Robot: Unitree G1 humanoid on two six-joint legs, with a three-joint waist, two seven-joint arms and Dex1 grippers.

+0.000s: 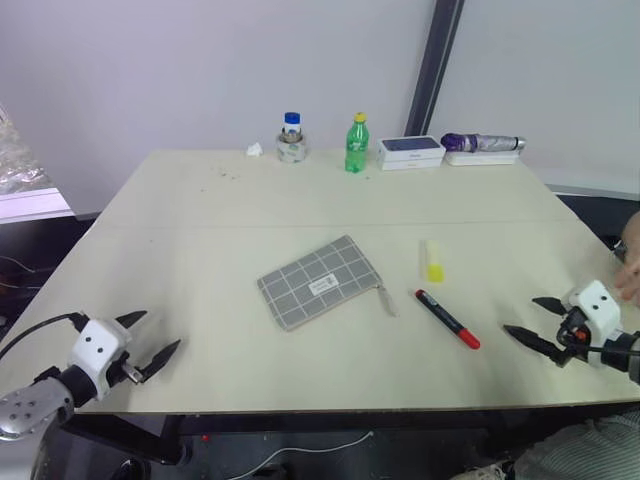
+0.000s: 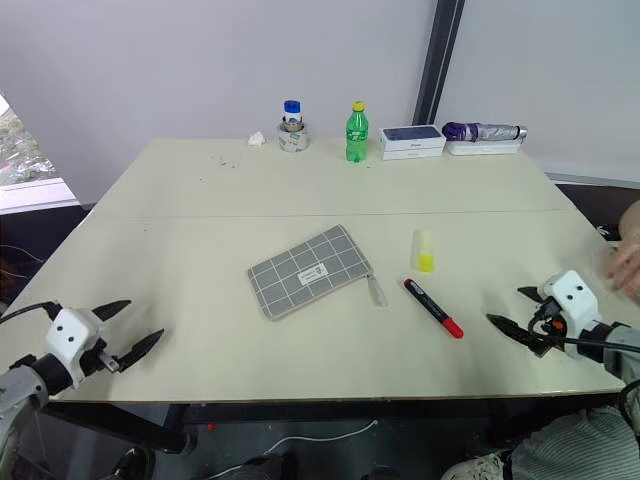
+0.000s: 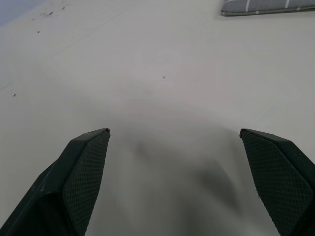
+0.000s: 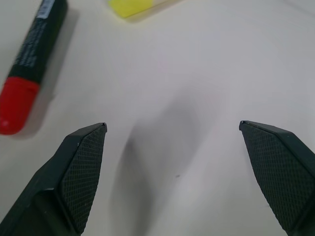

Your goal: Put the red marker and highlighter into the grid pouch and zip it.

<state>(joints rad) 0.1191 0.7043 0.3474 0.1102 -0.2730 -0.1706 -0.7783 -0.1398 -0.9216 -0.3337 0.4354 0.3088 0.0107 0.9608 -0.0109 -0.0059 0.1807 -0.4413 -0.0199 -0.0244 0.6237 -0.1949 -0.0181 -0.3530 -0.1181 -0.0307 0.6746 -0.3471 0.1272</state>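
Observation:
My gripper will make the grid pouch's long front edge (image 1: 335,308) open only as a narrow slit when I unzip it, because the zipper pull (image 1: 387,301) hangs at the end of that edge and the pouch lies flat.
The grid pouch (image 1: 318,281), grey with white lines and a small white label, lies flat at the table's middle with its zipper pull toward the right. To its right lie the short yellow highlighter (image 1: 433,262) and, nearer the front, the red marker (image 1: 447,319), angled, with a black section. My left gripper (image 1: 155,333) hovers open over the front left of the table, well left of the pouch (image 3: 266,6). My right gripper (image 1: 521,315) stands open at the front right, a short way right of the marker (image 4: 29,64) and highlighter (image 4: 133,6). Nothing is between either pair of fingers.
Along the table's far edge stand a blue-lidded jar (image 1: 291,138), a green soda bottle (image 1: 356,145), a flat box (image 1: 410,152) and a folded purple umbrella (image 1: 483,143). A person's hand (image 1: 630,270) shows at the right edge, near my right gripper.

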